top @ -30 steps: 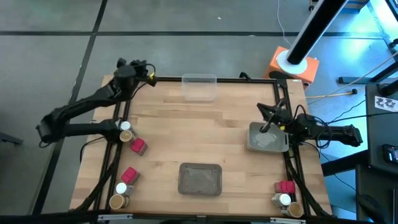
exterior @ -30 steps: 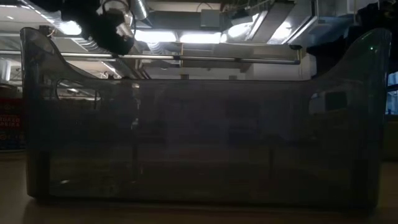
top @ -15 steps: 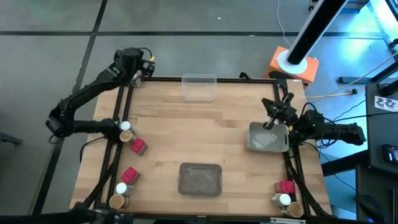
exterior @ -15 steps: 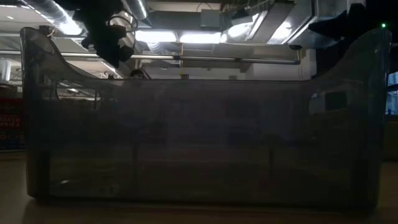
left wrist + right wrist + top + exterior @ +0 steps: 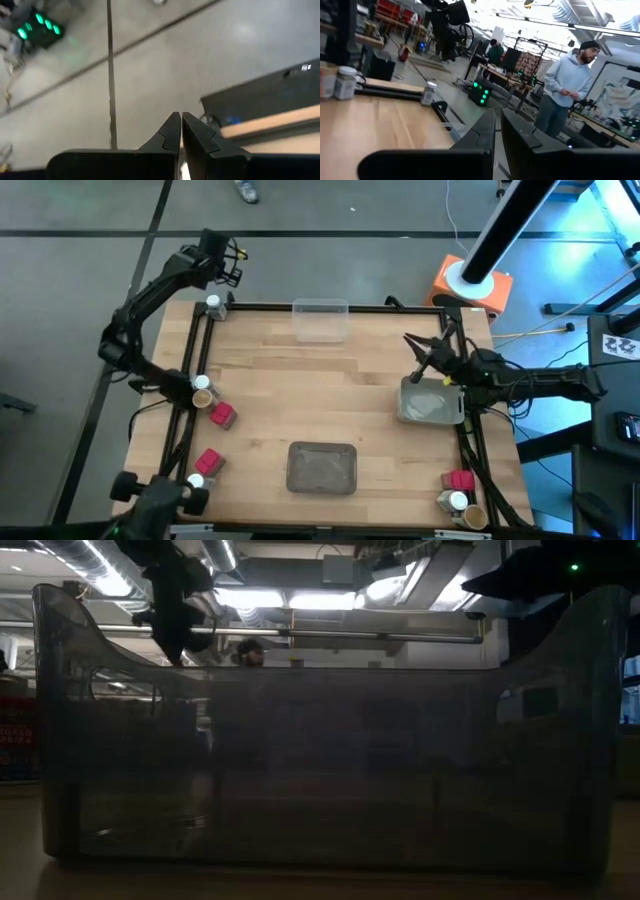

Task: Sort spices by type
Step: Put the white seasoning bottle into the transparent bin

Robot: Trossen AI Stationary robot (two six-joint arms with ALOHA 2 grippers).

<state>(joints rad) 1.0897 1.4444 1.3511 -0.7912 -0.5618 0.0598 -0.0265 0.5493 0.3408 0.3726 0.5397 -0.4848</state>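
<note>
The robot's left gripper hangs closed beyond the table's far corner (image 5: pixel 203 306), so it should come back, open and go down around the white-capped jar's cap.
The spices sit in groups in the high view. By the left edge stand white-capped jars (image 5: pixel 200 383), tan-topped jars (image 5: pixel 190 502) and red packs (image 5: pixel 222 415). A red pack (image 5: pixel 460 480), a white-capped jar (image 5: pixel 457 501) and a tan-topped jar (image 5: pixel 474 516) share the near right corner. One more white-capped jar (image 5: pixel 213 304) stands at the far left corner. My left gripper (image 5: pixel 222 258) hangs shut past that corner, over the floor, with nothing between its fingers (image 5: pixel 181 120). My right gripper (image 5: pixel 410 343) is shut and empty above the right grey tray (image 5: pixel 432 402).
A clear plastic tray (image 5: pixel 320 320) stands at the far edge, and the grey tray near the front centre fills the low view (image 5: pixel 320 770). A second grey tray (image 5: pixel 322 467) lies near the front centre. A person in a grey hoodie (image 5: pixel 565 87) stands in the room beyond the table.
My left gripper has swung from over the table's far left corner out past the far edge, staying shut; the white-capped jar at that corner now shows beside it. My right gripper has risen and drifted toward the far left above the right grey tray, still shut.
</note>
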